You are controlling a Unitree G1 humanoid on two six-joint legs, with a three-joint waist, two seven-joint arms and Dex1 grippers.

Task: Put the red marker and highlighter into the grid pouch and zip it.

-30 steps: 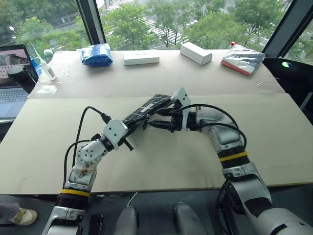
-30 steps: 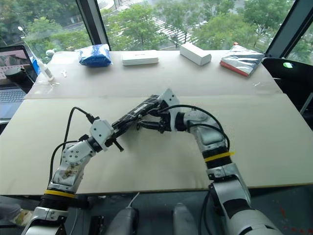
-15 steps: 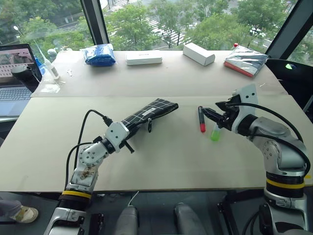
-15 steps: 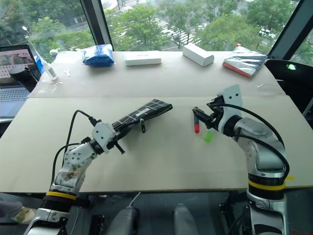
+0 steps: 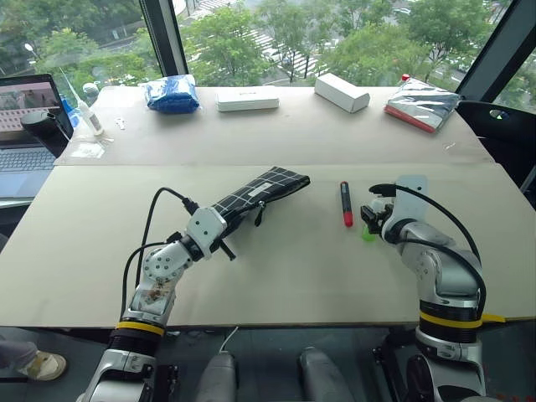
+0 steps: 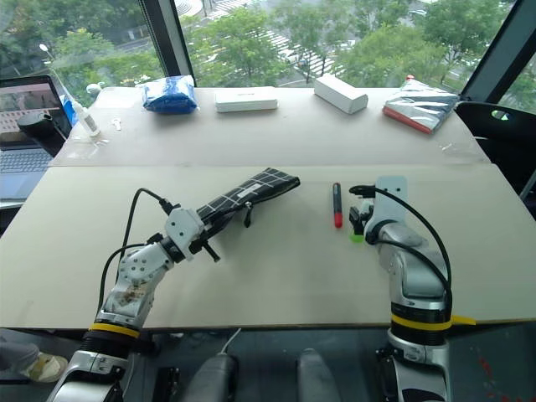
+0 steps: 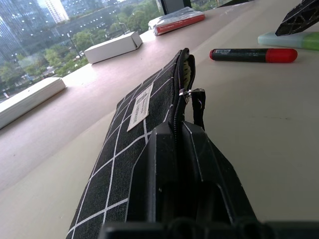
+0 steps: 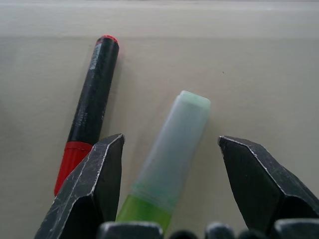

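Observation:
My gripper will push the light-green highlighter (image 8: 169, 157) in pale end first, and the highlighter should slip completely out of sight, because the grid pouch's zipper edge (image 5: 286, 193) gapes open.
The grid pouch (image 5: 261, 189) lies slanted on the table with its zipper partly open at the far end (image 7: 184, 70). My left gripper (image 5: 219, 226) is shut on the pouch's near end, its fingers (image 7: 169, 164) clamping the zipper edge. To the right of the pouch lies the red marker (image 5: 345, 203), black at its far half and red at its near half. Beside the marker lies the light-green highlighter (image 8: 172, 164). My right gripper (image 8: 170, 141) is low over it and open, one finger on each side, apart from it. In the head views the highlighter (image 6: 358, 237) peeks out under that gripper (image 5: 373, 219).
Along the far side of the table are a blue packet (image 5: 172, 92), a flat white box (image 5: 247, 100), a white carton (image 5: 342, 90) and a silver-and-red package (image 5: 421, 105). A laptop (image 5: 25, 126) and a small bottle (image 5: 88, 117) stand at the far left.
My right gripper has left the pouch's mouth, swung to the right and sunk to straddle the highlighter. The left gripper keeps its hold on the pouch and has stayed put.

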